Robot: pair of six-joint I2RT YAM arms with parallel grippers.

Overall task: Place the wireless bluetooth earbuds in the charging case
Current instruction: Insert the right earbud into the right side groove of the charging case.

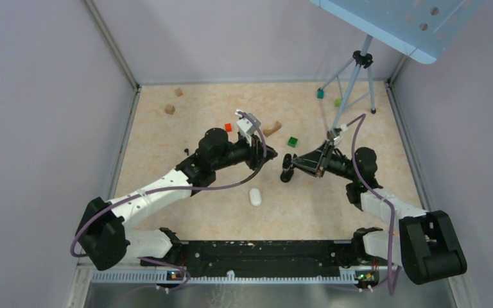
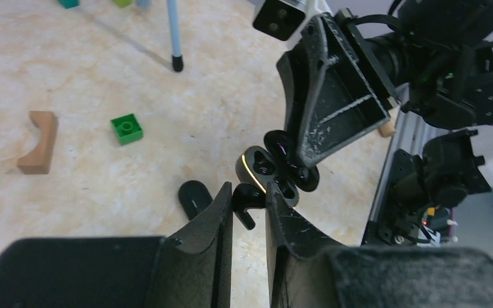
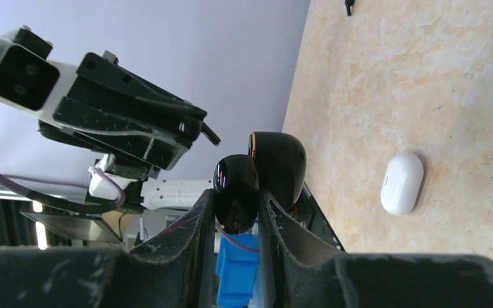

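Observation:
The earbud's stem (image 2: 248, 221) is pointing past the charging case's rim, so the robot's left gripper needs to swing around and turn the earbud until its stem faces the case's open slots (image 2: 275, 176).
My left gripper (image 2: 249, 192) is shut on a small black earbud (image 2: 251, 206), whose stem hangs between the fingers. It holds the earbud a little short of the open black charging case (image 2: 271, 168), in the air above the table. My right gripper (image 3: 236, 199) is shut on that glossy black case (image 3: 236, 186), whose lid (image 3: 278, 164) is swung open beside it. In the top view the two grippers face each other at mid table, left (image 1: 269, 158) and right (image 1: 289, 168), with a gap between them. A black oval piece (image 2: 194, 197) lies on the table under them; I cannot tell whether it is the other earbud.
A white oval case (image 1: 255, 196) lies on the table nearer the bases and also shows in the right wrist view (image 3: 402, 183). A green brick (image 1: 293, 141), a red brick (image 1: 228, 127) and wooden blocks (image 1: 271, 128) lie farther back. A tripod (image 1: 353, 83) stands at the back right.

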